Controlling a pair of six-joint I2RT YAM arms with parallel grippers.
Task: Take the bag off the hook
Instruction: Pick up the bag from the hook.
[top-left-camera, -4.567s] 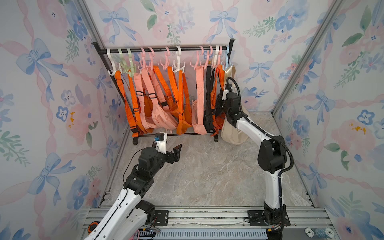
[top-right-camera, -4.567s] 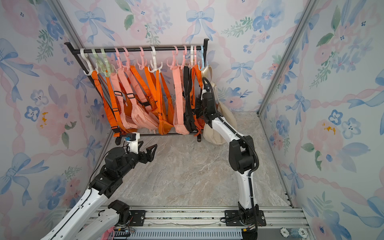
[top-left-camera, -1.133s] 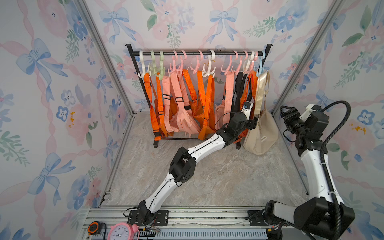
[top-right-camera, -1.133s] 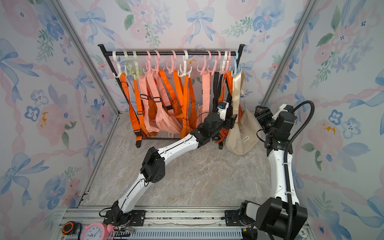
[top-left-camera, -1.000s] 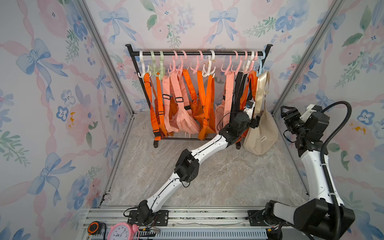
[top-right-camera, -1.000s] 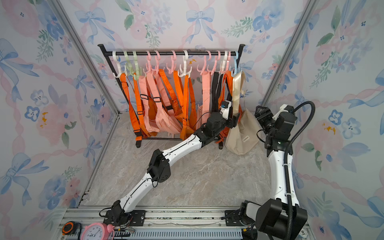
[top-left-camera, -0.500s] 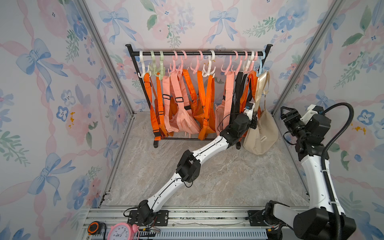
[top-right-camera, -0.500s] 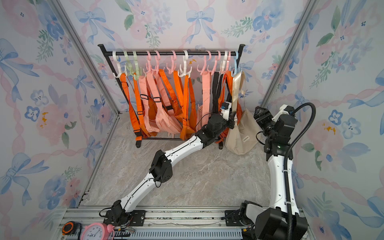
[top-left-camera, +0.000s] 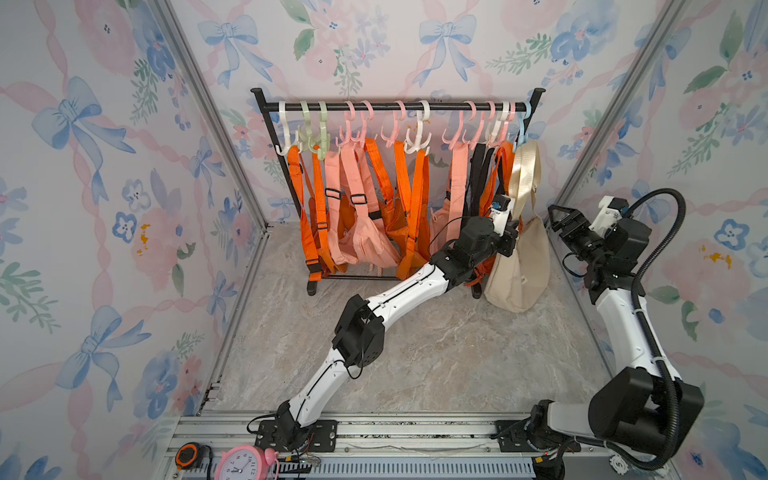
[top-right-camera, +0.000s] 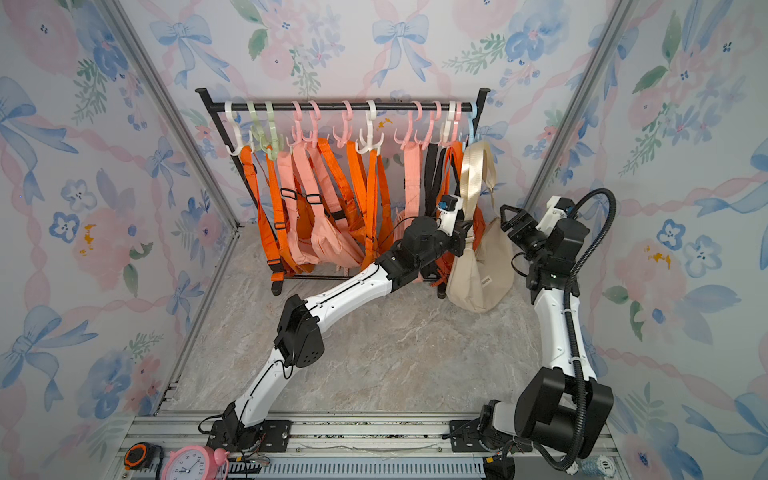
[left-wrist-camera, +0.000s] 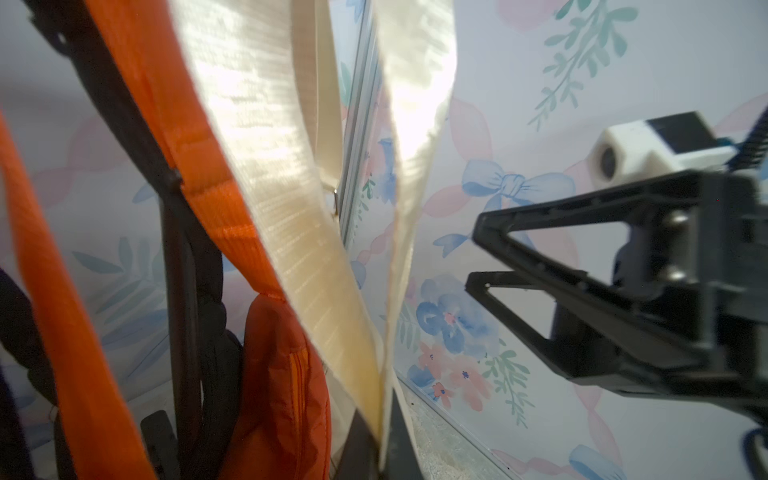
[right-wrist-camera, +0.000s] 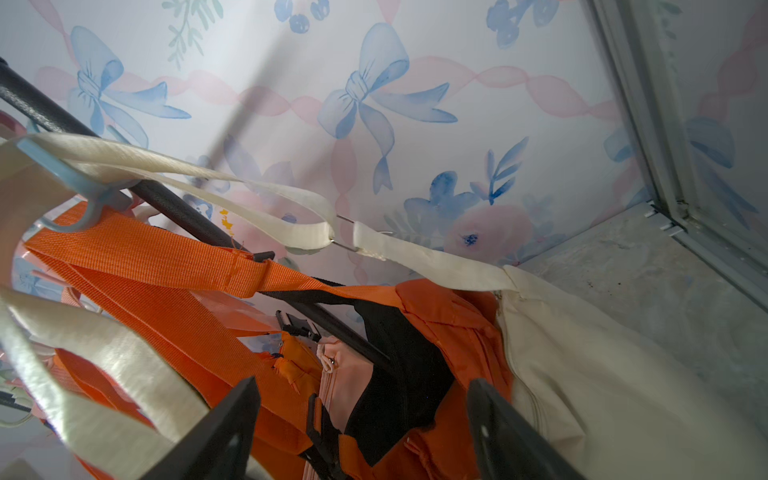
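I should lift the strap's upper part clear with my right gripper, because the strap's top loops over the light blue hook while my left gripper holds the strap low.
A cream bag hangs by its cream strap from a light blue hook at the right end of the rack. My left gripper reaches across from the left. It is shut on the strap, pinched low between the jaws, just above the bag body. My right gripper stands open to the right of the bag, touching nothing. In the right wrist view the open gripper faces the bags, with the hook and strap beyond.
The black rack bar carries several pastel hooks with orange, pink and black bags packed left of the cream one. The right wall frame is close behind the bag. A pink clock and a tape measure sit on the front rail.
My left gripper has closed on the cream strap within the last second. The right gripper has lifted and stayed open. The bag still hangs from the hook.
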